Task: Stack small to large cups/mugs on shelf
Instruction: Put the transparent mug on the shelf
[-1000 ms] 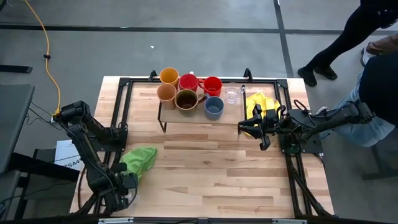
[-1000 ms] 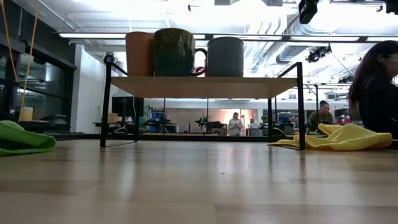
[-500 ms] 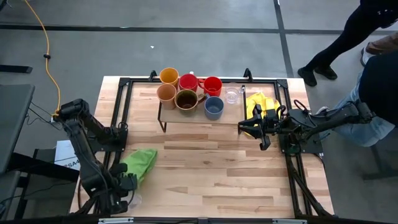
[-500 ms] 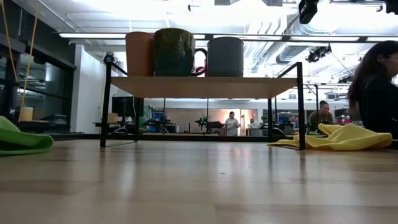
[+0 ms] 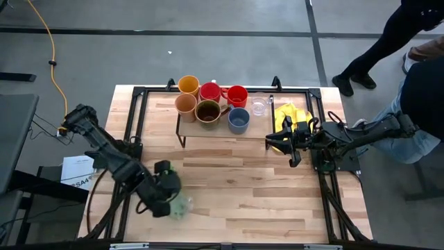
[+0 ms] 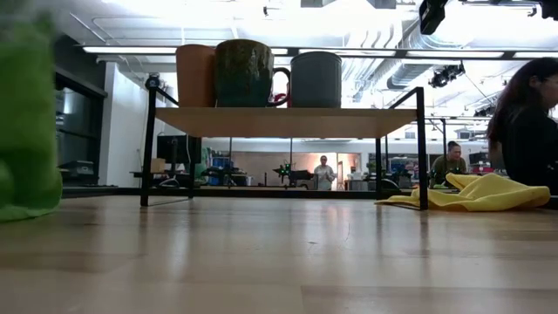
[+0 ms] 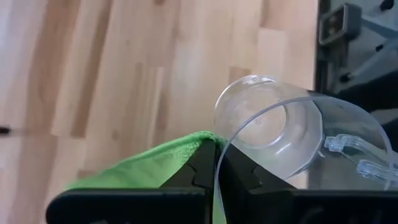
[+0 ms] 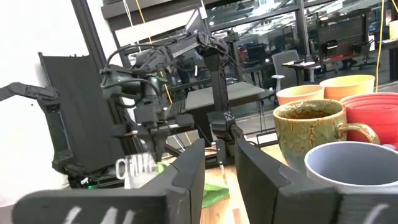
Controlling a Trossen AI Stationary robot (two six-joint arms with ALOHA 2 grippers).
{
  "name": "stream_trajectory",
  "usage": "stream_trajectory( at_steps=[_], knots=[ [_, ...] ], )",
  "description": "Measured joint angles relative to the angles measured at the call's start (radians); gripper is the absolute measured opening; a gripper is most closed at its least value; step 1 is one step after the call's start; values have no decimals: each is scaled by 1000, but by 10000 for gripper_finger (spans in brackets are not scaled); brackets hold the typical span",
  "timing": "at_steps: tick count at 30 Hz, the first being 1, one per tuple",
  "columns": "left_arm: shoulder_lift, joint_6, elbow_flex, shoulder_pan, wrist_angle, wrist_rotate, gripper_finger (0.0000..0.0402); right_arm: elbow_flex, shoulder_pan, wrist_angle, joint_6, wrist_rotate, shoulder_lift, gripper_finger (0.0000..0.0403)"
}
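Note:
Next, I put the clear glass down and pull the green cloth away point(image 7: 134, 169) first, because my left gripper is pinching the green cloth together with the clear glass's rim point(image 7: 202, 138).
The shelf point(image 5: 215, 132) stands at the far middle of the table. On it are a yellow-orange cup point(image 5: 189, 85), a tan cup point(image 5: 185, 104), two red mugs point(image 5: 210, 91) point(image 5: 236, 95), a brown mug point(image 5: 207, 111), a blue-grey mug point(image 5: 238, 119) and a clear glass point(image 5: 259, 106). My left gripper point(image 5: 172, 201) is near the table's front left, shut on a second clear glass point(image 7: 273, 130), with the green cloth point(image 7: 143, 171) at its fingers. My right gripper point(image 5: 283, 147) is open and empty, right of the shelf, beside the yellow cloth point(image 5: 290, 114). My left gripper pinches the clear glass by its rim point(image 7: 216, 163), one finger inside the mouth and one outside. The glass is held roughly upright, its base point(image 7: 258, 121) pointing away from the fingers. The green cloth bunches against the outer finger point(image 7: 198, 171); whether it is pinched too, I cannot tell.
The black frame rails point(image 5: 139, 118) run along the table's left and right sides. Bare wood point(image 5: 257, 187) lies between the shelf and the near edge. In the low view the green cloth point(image 6: 26, 131) rises tall at the left. People stand beyond the table's right side point(image 5: 416, 76).
My left gripper has swung from the front left corner toward the table's right and a little toward the far edge, carrying the clear glass. The green cloth has left its place on the table and come along with the gripper, rising tall in the low view.

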Motion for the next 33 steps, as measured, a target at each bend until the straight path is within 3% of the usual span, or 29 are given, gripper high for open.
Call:
stream_trajectory(
  at_steps=[9,16,20,27,33],
  knots=[
    [0,124,-109,115,203,-14,0,0,0,0,0,0,0,81],
    [1,-3,-260,87,224,68,0,0,0,0,5,0,0,81],
    [-56,-52,-266,47,88,87,0,0,0,-1,6,7,0,81],
    [-204,-175,-266,34,-373,115,0,0,0,-1,0,17,0,81],
    [-275,-192,-266,153,-420,87,0,0,0,-1,-1,18,0,81]
  ],
)
